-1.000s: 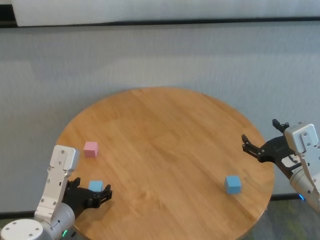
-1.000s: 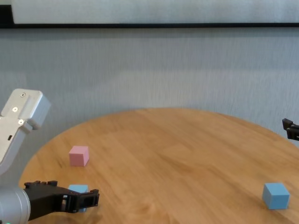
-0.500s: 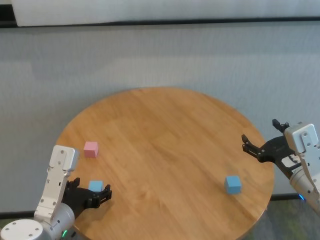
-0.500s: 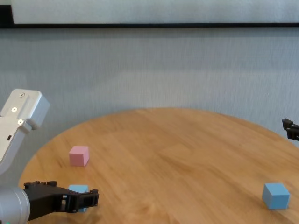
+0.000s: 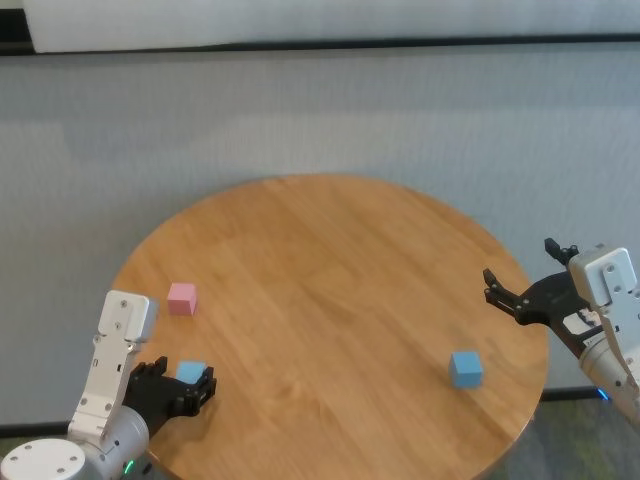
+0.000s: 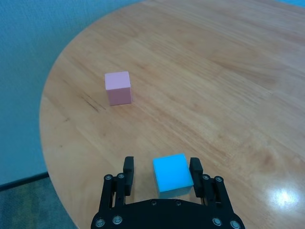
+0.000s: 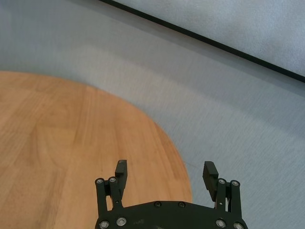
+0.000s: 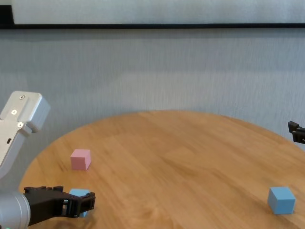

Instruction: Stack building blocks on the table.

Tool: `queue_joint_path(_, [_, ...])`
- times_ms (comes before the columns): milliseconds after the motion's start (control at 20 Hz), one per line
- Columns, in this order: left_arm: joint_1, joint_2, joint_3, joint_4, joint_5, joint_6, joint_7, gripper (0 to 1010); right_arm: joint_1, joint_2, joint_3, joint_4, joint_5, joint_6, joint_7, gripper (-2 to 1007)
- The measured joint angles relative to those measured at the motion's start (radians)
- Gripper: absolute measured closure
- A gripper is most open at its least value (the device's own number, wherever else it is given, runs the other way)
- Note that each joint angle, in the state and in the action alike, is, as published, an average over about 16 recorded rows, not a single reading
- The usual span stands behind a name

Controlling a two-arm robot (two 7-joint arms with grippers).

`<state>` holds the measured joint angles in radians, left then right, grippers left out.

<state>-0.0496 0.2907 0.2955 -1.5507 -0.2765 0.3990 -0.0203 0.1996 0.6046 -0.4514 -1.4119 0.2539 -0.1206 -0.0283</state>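
Observation:
My left gripper will turn the light blue building block (image 6: 172, 175) square against its fingers when it closes, because the block sits slightly crooked (image 6: 169, 156) between them.
A light blue building block (image 6: 172, 172) lies near the table's (image 5: 330, 250) left front edge, also visible in the head view (image 5: 190, 372) and the chest view (image 8: 78, 193). My left gripper (image 6: 162, 165) straddles it, still open: one finger (image 6: 195, 167) sits close against the block, while a gap remains at the other finger (image 6: 127, 167). The pink block (image 5: 182, 298) rests a little farther back on the left. A second light blue block (image 5: 465, 368) lies at the front right. My right gripper (image 5: 518, 264) hovers open and empty at the table's right edge.
The round wooden table is bordered by grey carpeted floor (image 5: 330, 120) with a white wall and dark baseboard behind. My left forearm (image 5: 118, 350) rises over the table's front left edge.
The left gripper's fingers have narrowed around the near light blue block. The near light blue block has turned slightly, while the other blocks and the right arm have not moved.

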Motion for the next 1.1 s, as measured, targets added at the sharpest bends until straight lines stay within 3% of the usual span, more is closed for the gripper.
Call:
queue_joint_path(550, [0.001,0.0,-0.001,-0.001,-0.001,0.001,0.0,538,0.0,0.0,0.0,0.0,0.0,0.0,0.0,0])
queue_joint_path(1100, [-0.002,0.01,0.003,-0.014,0.015,-0.023,-0.032,608,0.0,0.0,0.0,0.0,0.0,0.0,0.0,0])
